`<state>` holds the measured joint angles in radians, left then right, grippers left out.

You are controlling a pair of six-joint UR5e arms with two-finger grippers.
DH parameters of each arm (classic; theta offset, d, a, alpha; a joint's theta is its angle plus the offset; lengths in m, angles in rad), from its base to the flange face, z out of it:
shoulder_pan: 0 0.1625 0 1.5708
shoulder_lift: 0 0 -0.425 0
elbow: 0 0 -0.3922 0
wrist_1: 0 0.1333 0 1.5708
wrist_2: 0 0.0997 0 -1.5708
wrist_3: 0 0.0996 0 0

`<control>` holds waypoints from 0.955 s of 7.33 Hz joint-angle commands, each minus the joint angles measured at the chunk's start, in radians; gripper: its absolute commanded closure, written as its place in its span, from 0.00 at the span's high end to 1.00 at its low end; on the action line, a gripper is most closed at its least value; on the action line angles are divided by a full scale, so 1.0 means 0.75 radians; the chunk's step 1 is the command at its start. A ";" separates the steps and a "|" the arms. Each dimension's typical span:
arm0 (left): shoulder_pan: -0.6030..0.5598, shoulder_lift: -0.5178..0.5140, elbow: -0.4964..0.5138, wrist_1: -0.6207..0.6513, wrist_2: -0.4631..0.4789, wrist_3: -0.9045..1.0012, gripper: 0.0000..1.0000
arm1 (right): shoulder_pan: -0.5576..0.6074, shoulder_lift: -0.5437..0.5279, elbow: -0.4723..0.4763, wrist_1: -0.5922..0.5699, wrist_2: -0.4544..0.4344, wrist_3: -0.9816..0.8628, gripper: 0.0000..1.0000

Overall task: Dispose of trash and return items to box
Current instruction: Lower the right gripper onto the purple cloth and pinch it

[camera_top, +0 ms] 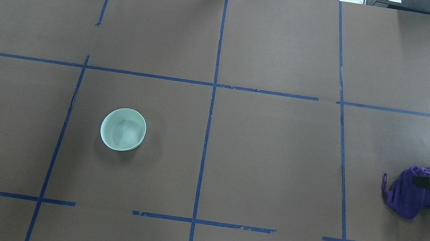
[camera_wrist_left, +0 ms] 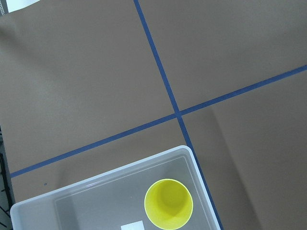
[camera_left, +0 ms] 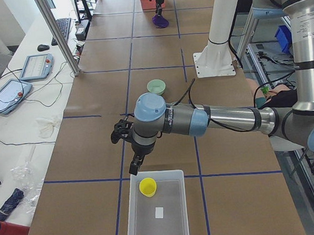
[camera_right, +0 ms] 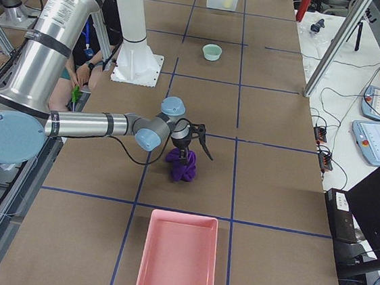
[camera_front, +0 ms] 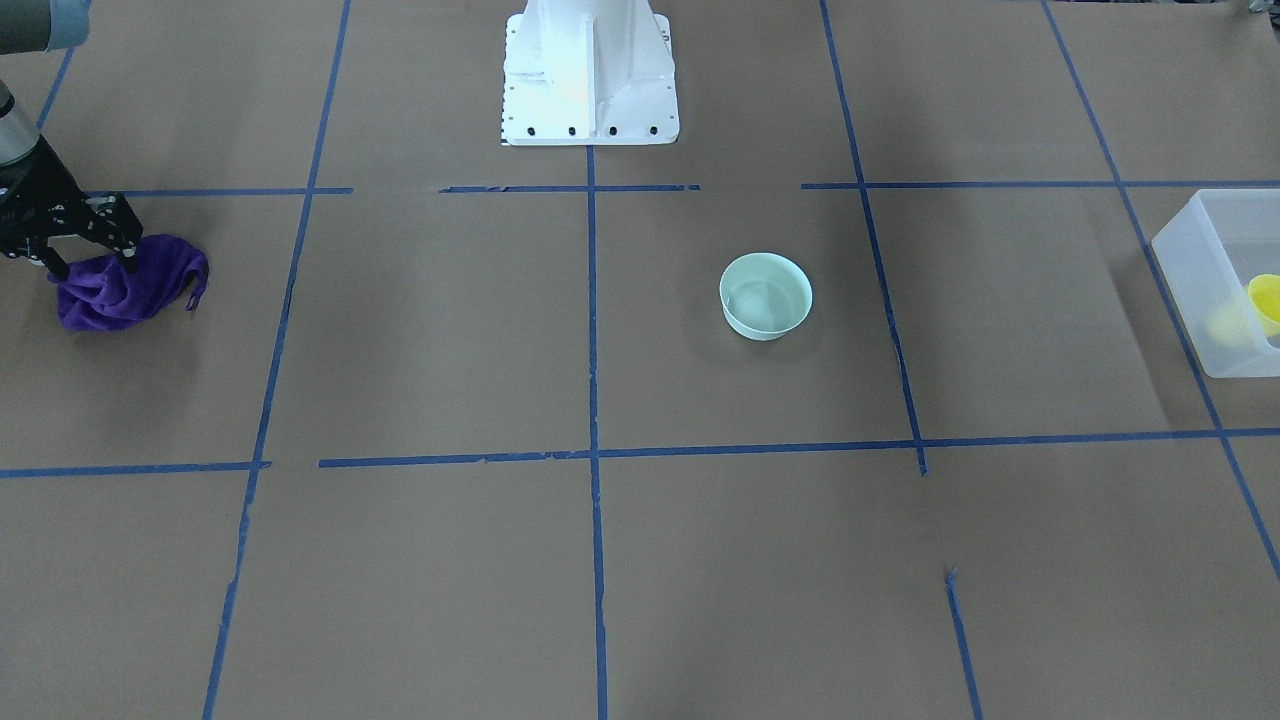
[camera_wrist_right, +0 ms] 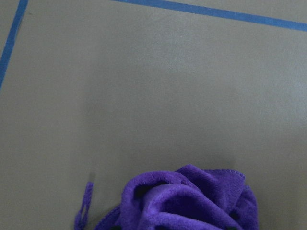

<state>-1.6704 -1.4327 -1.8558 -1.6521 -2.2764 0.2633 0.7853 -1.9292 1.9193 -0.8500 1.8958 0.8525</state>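
Note:
My gripper will lift the purple cloth (camera_front: 118,295), which lies in loose folds with a limp corner (camera_front: 196,290), so the cloth will then spread open and hang down.
The mint-green bowl (camera_front: 765,295) stands upright and empty near the table's middle; it also shows in the overhead view (camera_top: 123,129). The yellow cup (camera_wrist_left: 168,203) stands upright inside the frosted box (camera_wrist_left: 96,191) at the table's left end, and shows there in the front view (camera_front: 1266,300). My left gripper (camera_left: 126,153) hovers by the box's near edge, wide open. My right gripper (camera_front: 92,268) is open, with its fingers spread over a bunched purple cloth (camera_front: 130,285) that lies on the table.
A pink tray (camera_right: 178,257) lies at the table's right end, a little beyond the purple cloth (camera_right: 182,165). The robot's white base (camera_front: 590,75) stands at the table's middle edge. Blue tape lines cross the brown table cover.

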 commanded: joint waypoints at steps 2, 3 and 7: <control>0.000 0.004 0.002 0.000 0.000 0.005 1.00 | -0.008 0.020 0.038 -0.004 0.010 -0.010 0.00; 0.000 0.006 0.002 0.000 0.000 0.005 1.00 | 0.012 0.008 0.081 -0.014 0.045 -0.012 0.00; 0.000 0.020 0.030 0.030 0.006 0.003 1.00 | 0.550 -0.023 0.128 -0.150 0.521 -0.386 0.00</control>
<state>-1.6705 -1.4218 -1.8477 -1.6467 -2.2740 0.2666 1.0400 -1.9427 2.0090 -0.8905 2.1696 0.7176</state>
